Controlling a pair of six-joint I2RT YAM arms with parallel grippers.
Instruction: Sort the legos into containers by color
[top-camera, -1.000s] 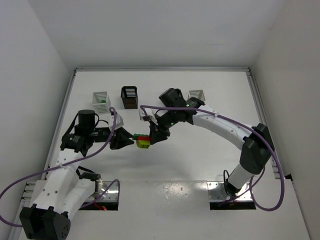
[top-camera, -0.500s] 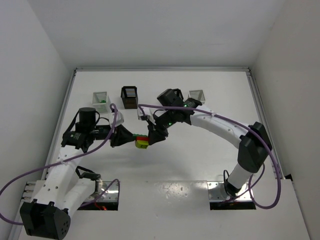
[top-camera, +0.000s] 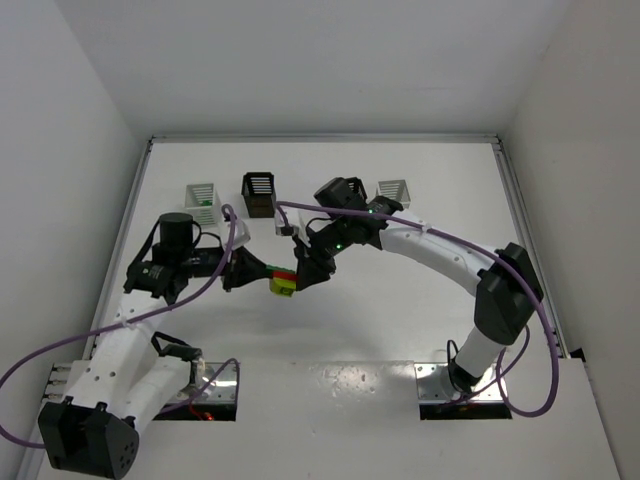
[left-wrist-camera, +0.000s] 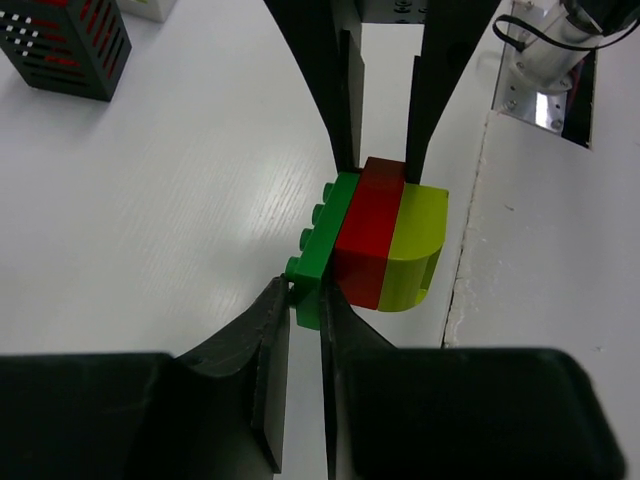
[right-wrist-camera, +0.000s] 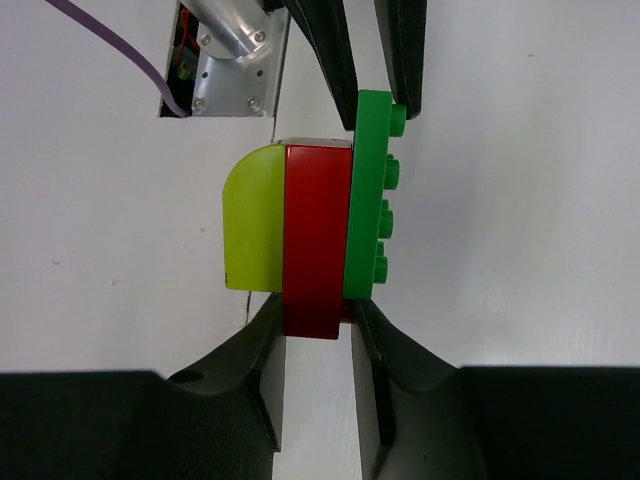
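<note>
My left gripper's fingers are on the green plate alone (right-wrist-camera: 367, 200), so I should go on pulling the plate off the red brick and let go of it over the green pieces (top-camera: 206, 203).
A stack of three legos hangs above the table between my grippers: a green plate (left-wrist-camera: 322, 250), a red brick (left-wrist-camera: 368, 235) and a yellow-green rounded brick (left-wrist-camera: 415, 250). The top view shows the stack (top-camera: 283, 283) at mid-table. My left gripper (left-wrist-camera: 305, 300) is shut on the green plate's edge. My right gripper (right-wrist-camera: 315, 318) is shut on the red brick (right-wrist-camera: 315, 240), with the green plate (right-wrist-camera: 365, 200) and the yellow-green brick (right-wrist-camera: 255, 220) on either side. In the top view, the left gripper (top-camera: 264, 272) comes from the left and the right gripper (top-camera: 299, 274) from the right.
At the back stand a white bin (top-camera: 201, 203) with green pieces inside, a black bin (top-camera: 259, 194) and another white bin (top-camera: 392, 192). The black bin (left-wrist-camera: 65, 45) shows red inside in the left wrist view. A second black bin (top-camera: 285, 228) is half hidden by the right arm.
The right gripper and the lego stack have shifted a little to the left, the left gripper a little to the right. The left gripper has closed further; the right grip is unchanged.
</note>
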